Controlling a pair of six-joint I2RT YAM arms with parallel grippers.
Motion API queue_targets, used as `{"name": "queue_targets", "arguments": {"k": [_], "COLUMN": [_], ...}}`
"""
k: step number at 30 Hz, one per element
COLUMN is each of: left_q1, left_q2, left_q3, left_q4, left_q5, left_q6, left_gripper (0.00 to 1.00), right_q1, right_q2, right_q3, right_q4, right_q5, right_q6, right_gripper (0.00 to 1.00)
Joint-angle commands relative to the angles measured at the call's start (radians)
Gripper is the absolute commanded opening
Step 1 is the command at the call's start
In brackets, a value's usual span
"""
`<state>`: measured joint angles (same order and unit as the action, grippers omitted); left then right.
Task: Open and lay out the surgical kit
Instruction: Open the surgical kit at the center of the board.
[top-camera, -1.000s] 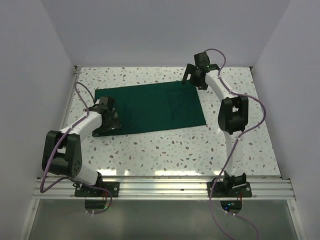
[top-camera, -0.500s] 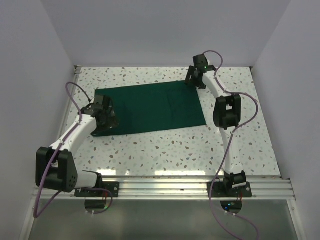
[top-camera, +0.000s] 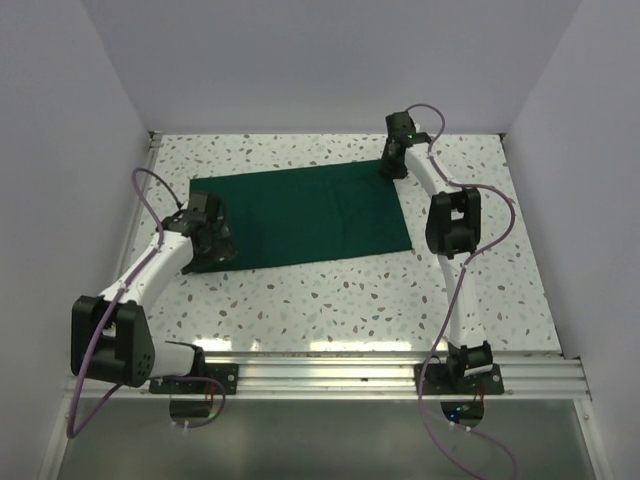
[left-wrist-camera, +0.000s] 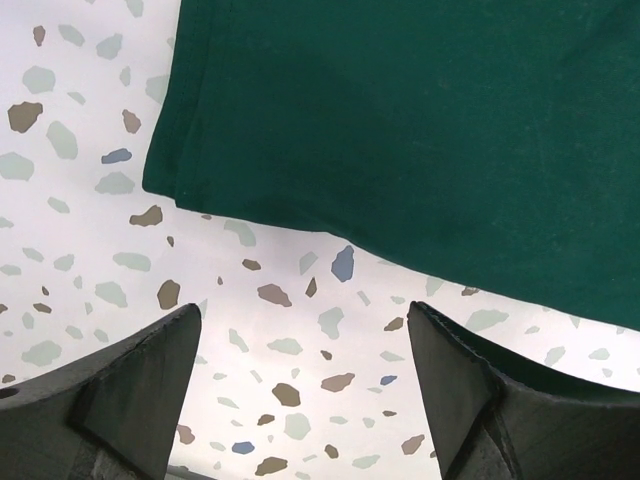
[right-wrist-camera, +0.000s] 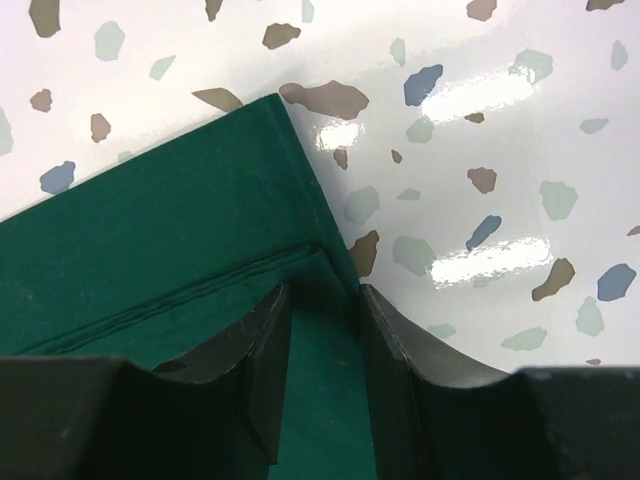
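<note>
Next, I open my right gripper, move it inward and pinch the top flap's corner alone, because the gripper now straddles the wrap's top flap together with the wrap's lower layer.
The surgical kit shows as a folded dark green cloth wrap lying flat on the speckled table. My left gripper hovers at the wrap's near left corner. In the left wrist view that gripper stands open over bare table, just short of the cloth's corner. My right gripper is down at the far right corner. In the right wrist view its fingers have closed on the cloth's right edge, with layered folds between them. What the wrap holds is hidden.
White walls enclose the table on the left, back and right. A metal rail with both arm bases runs along the near edge. Purple cables loop off both arms. Bare speckled table lies in front of the cloth.
My right gripper dropped onto the cloth's far right corner and its jaws narrowed from wide open onto the edge. The left arm's elbow swung down and left; its gripper stayed near the corner.
</note>
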<state>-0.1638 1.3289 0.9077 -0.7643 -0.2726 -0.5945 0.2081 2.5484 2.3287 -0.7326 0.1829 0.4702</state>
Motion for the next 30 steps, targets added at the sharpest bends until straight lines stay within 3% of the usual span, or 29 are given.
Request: {"name": "queue_targets", "arguments": {"k": [1,3,6,8,12,23,30], "left_q1": [0.004,0.004,0.004,0.004,0.004,0.004,0.004], "left_q2": [-0.017,-0.016,-0.017,-0.019,-0.033,-0.056,-0.057], "left_q3": [-0.003,0.000,0.002,-0.001,-0.010,-0.009,0.000], "left_q4": [0.013,0.016,0.014,0.011,0.008,-0.003,0.000], "left_q5": [0.012,0.015,0.016,0.016,0.016,0.010,0.015], "left_q6": [-0.022,-0.019,-0.018,-0.018,-0.013,0.004,0.015], "left_gripper": [0.87,0.87,0.87,0.86,0.86,0.86,0.86], "right_q1": [-0.003,-0.004,-0.003,-0.003,-0.003,-0.003,-0.001], "right_q2": [-0.039,-0.039,-0.046,-0.054,-0.059,-0.093,-0.135], "right_q3": [-0.012,-0.020,-0.043,-0.069,-0.088,-0.058,-0.057], "right_q4": [-0.001,-0.002,0.002,0.012,0.013,-0.031,-0.054], "right_q5": [0.023,0.018,0.012,0.012,0.009,0.007,-0.003], "right_q6": [-0.010,-0.010,-0.008,-0.005,-0.004,0.013,0.015], "right_gripper": [0.37,0.33,0.18,0.17,0.00,0.01,0.13]}}
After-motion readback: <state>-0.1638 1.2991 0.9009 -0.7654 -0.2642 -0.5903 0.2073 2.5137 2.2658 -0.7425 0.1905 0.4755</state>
